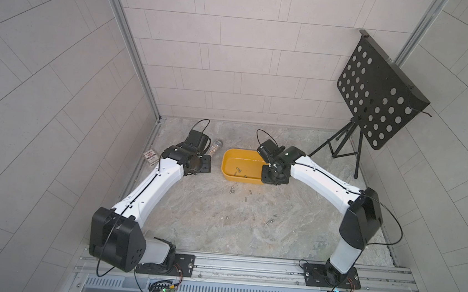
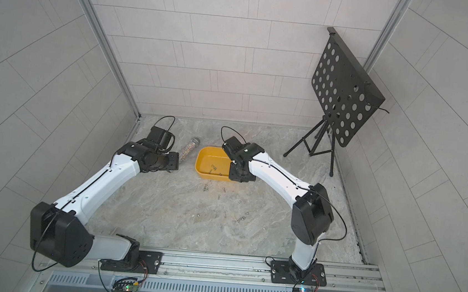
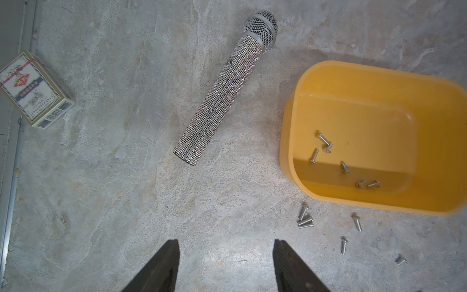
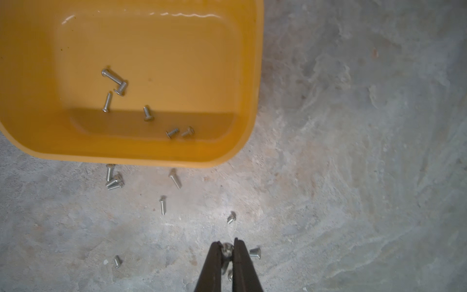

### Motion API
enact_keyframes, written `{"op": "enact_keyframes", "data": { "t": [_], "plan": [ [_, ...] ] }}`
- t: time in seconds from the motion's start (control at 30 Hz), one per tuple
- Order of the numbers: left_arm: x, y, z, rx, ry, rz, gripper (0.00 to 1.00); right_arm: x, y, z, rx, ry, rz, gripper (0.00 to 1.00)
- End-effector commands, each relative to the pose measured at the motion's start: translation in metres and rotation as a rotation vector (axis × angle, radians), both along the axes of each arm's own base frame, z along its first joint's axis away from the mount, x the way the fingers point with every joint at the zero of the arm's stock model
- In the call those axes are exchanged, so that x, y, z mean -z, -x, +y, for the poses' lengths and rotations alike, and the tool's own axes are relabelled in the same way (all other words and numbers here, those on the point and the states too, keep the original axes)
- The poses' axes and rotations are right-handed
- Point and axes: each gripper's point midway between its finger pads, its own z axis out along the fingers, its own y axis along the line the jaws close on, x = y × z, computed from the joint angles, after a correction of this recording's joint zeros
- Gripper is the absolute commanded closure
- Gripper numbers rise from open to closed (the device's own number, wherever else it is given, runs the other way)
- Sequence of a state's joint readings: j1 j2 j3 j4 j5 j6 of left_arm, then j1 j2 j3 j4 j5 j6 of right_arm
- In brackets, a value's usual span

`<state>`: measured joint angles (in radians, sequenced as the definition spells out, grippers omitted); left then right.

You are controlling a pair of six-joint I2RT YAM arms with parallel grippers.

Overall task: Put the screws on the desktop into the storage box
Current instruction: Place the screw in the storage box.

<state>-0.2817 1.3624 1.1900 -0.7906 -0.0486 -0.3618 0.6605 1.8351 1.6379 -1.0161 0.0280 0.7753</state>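
Observation:
The fingers of the robot's right gripper pinch the screw (image 4: 226, 250) and the storage box's opening is clear, so it should keep moving until the screw is over the storage box's bottom (image 1: 250, 168).
The yellow storage box (image 1: 225, 163) (image 2: 198, 163) (image 3: 353, 67) (image 4: 151, 161) stands at the back middle of the grey marble desktop (image 1: 205, 231). Several screws (image 3: 343, 168) (image 4: 147, 113) lie inside it. Several more screws (image 1: 231, 191) (image 2: 205, 188) (image 3: 305, 220) (image 4: 114, 180) are scattered on the desktop in front of it. My right gripper (image 4: 228, 244) hangs over the desktop just in front of the box's right end, shut on one screw (image 4: 227, 249) pinched at the fingertips. My left gripper (image 3: 226, 242) is open and empty above bare desktop, left of the box.
A glittery microphone (image 3: 222, 101) (image 1: 215, 148) lies between the left arm and the box. A small card box (image 3: 35, 89) (image 1: 151, 156) sits by the left wall. A black music stand (image 1: 376, 92) with tripod legs (image 1: 342, 150) occupies the back right corner.

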Motion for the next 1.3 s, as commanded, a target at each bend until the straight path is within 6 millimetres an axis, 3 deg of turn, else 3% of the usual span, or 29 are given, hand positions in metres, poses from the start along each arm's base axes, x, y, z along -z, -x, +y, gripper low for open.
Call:
{"op": "enact_keyframes", "data": {
  "t": [0.0,0.27,0.4,0.53,0.73,1.07,1.27],
  "plan": [
    [-0.005,0.004,0.006,-0.014,-0.005,-0.014,0.34,0.008,-0.02,0.01,-0.061,0.022,0.013,1.0],
    [-0.007,0.004,0.008,-0.019,-0.013,-0.018,0.34,0.046,-0.071,0.04,-0.09,0.013,0.053,1.0],
    [-0.007,0.003,0.01,-0.023,-0.014,-0.018,0.34,0.065,-0.085,0.046,-0.105,0.021,0.08,1.0],
    [-0.006,0.003,0.011,-0.025,-0.02,-0.015,0.34,0.073,-0.094,0.05,-0.121,0.026,0.085,1.0],
    [-0.003,0.003,0.01,-0.018,-0.02,-0.006,0.34,0.068,-0.1,0.055,-0.141,0.015,0.058,0.93],
    [0.002,0.002,0.009,-0.015,-0.022,0.008,0.34,0.048,-0.104,0.054,-0.152,0.004,-0.007,0.71],
    [-0.001,0.001,0.014,-0.022,-0.049,-0.011,0.34,0.04,-0.101,0.055,-0.163,-0.028,-0.047,0.69]
  ]
}}
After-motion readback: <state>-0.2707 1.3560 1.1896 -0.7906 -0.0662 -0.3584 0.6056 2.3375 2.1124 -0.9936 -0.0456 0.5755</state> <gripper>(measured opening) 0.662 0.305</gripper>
